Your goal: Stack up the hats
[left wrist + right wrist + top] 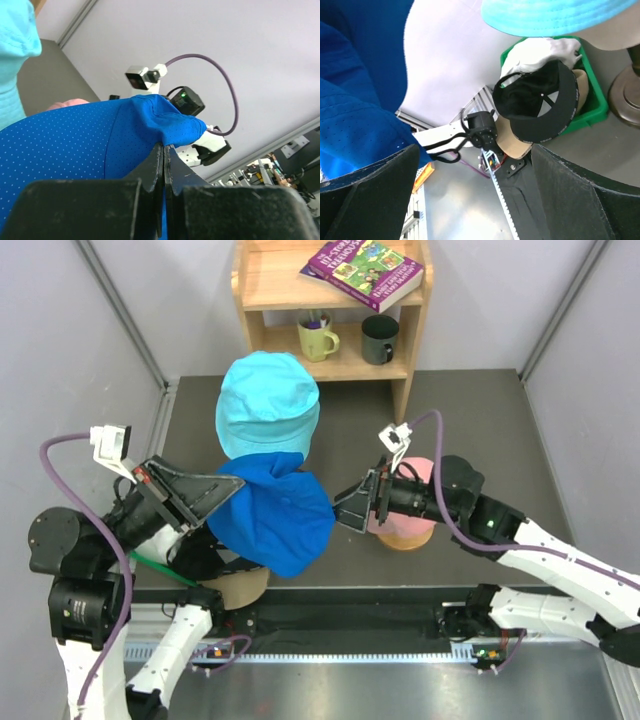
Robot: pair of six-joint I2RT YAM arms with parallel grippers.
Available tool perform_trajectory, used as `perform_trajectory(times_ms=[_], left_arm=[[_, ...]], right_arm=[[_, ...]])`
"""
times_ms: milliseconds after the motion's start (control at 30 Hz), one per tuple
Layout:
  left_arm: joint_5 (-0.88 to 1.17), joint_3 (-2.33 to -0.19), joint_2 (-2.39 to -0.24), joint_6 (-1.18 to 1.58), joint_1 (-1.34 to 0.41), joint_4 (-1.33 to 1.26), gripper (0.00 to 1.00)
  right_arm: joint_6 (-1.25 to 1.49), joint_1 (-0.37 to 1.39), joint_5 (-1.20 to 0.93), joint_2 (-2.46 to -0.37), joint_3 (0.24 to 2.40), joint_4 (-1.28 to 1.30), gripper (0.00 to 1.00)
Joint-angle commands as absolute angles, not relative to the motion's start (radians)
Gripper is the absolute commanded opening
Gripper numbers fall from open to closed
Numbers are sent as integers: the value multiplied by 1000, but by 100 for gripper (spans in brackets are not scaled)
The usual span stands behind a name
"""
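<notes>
The right gripper's open fingers have the black strap (447, 160) at the royal blue cap's free edge (320, 525) hanging between them, so the robot should keep going in until they close on the strap.
My left gripper (236, 486) is shut on the edge of the royal blue cap (272, 518) and holds it up just in front of the cyan bucket hat (267, 400). In the left wrist view the jaws (164, 147) pinch a fold of blue fabric (75, 145), with the cyan hat (15, 60) at the left edge. My right gripper (350, 508) is open and empty beside the blue cap's right edge. A pink cap (416, 474) lies under the right wrist. The right wrist view shows the black cap (540, 112), white cap (540, 52) and tan cap (512, 144) together.
A green bin (594, 107) holds the white and black caps. The wooden stand's base (405, 532) sits under the pink cap. A wooden shelf (330, 310) at the back carries a book (365, 270) and two mugs. Grey walls close both sides.
</notes>
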State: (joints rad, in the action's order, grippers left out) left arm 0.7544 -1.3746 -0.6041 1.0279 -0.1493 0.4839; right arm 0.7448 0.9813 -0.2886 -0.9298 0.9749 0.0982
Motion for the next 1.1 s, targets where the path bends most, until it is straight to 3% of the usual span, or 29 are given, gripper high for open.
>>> perform_trajectory(times_ms=[0,300,567,1067], left_arm=[[772,-1387,-600,1124,-144,328,0],[787,-1388,-604,1144,-144,295,0],[814,-1411,-626,1181,-144,246,0],[830,-1358,-661,1247,-144,52,0]], right_arm=[[741,1019,-307,-966,976,-67,93],[741,1066,-357,-1039,992,-193,93],[779,1054,-368,-960,906,-313,96],[862,1062,-540,-1111,977,-532,96]])
